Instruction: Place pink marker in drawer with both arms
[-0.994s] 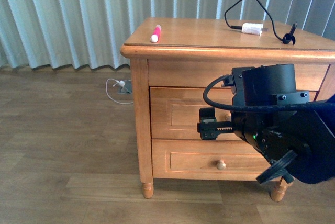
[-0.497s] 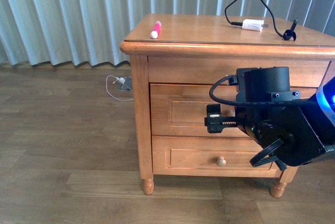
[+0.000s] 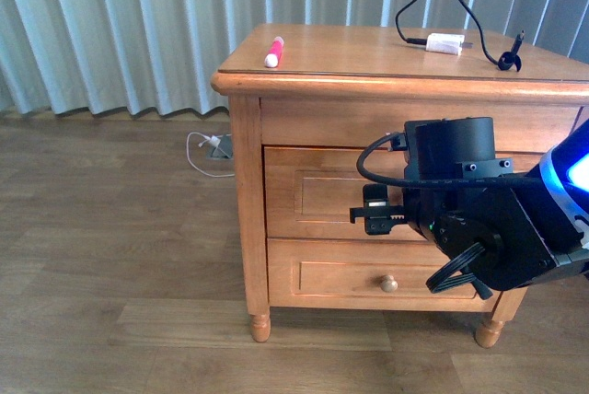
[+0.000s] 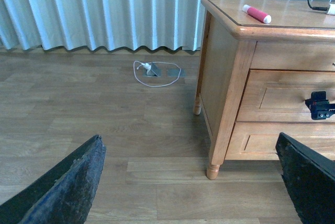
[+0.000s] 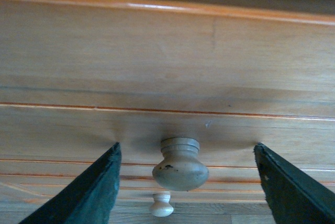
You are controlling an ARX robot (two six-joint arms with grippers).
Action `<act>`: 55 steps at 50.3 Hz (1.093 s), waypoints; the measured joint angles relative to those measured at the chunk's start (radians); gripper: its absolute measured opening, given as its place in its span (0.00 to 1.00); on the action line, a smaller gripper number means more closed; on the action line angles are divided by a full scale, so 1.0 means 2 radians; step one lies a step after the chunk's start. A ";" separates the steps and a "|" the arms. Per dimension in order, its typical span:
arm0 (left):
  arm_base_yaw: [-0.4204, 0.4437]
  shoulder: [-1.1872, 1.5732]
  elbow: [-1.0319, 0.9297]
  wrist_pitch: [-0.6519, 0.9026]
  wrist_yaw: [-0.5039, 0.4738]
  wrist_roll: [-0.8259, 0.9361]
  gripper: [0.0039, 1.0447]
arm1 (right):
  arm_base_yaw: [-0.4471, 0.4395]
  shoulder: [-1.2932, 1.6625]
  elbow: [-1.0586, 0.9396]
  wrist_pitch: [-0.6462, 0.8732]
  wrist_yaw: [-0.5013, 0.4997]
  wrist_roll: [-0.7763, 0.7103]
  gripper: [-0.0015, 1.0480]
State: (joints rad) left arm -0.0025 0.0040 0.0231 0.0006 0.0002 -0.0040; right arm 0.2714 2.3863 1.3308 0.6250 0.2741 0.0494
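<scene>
A straight seam (image 4: pixel 277 122) separates the upper drawer (image 4: pixel 285 97) from the lower drawer, so the upper drawer will come straight out by itself when the robot pulls the knob.
The pink marker (image 3: pixel 273 52) lies on the nightstand's top near its left front corner; it also shows in the left wrist view (image 4: pixel 256 14). The upper drawer (image 3: pixel 313 196) is shut. My right gripper (image 3: pixel 375 214) is open right in front of it. In the right wrist view its fingers (image 5: pixel 89 192) stand wide on both sides of the round wooden knob (image 5: pixel 180 164) without touching it. My left gripper (image 4: pixel 188 182) is open and empty, high over the floor, out in front of the nightstand and to its left. My left arm is out of the front view.
A white charger plug with a black cable (image 3: pixel 444 43) lies on the top at the back right. A lower drawer with its own knob (image 3: pixel 389 283) sits beneath. A white cable and adapter (image 3: pixel 213 150) lie on the floor by the curtain.
My right arm has shifted a little to the left, in front of the upper drawer. The front view first rose slightly, then held. The marker has not moved.
</scene>
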 joint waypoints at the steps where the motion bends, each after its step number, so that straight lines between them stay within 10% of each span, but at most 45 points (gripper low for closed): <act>1: 0.000 0.000 0.000 0.000 0.000 0.000 0.95 | 0.000 0.000 0.000 0.000 0.001 0.000 0.63; 16: 0.000 0.000 0.000 0.000 0.000 0.000 0.95 | 0.000 0.000 0.007 -0.031 -0.005 0.016 0.23; 33: 0.000 0.000 0.000 0.000 0.000 0.000 0.95 | -0.004 -0.037 -0.015 -0.090 -0.047 0.042 0.21; 55: 0.000 0.000 0.000 0.000 0.000 0.000 0.95 | 0.007 -0.218 -0.278 -0.079 -0.098 0.060 0.20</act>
State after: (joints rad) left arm -0.0025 0.0040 0.0231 0.0006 -0.0002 -0.0044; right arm 0.2863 1.9499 0.7746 0.4667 0.0776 0.1692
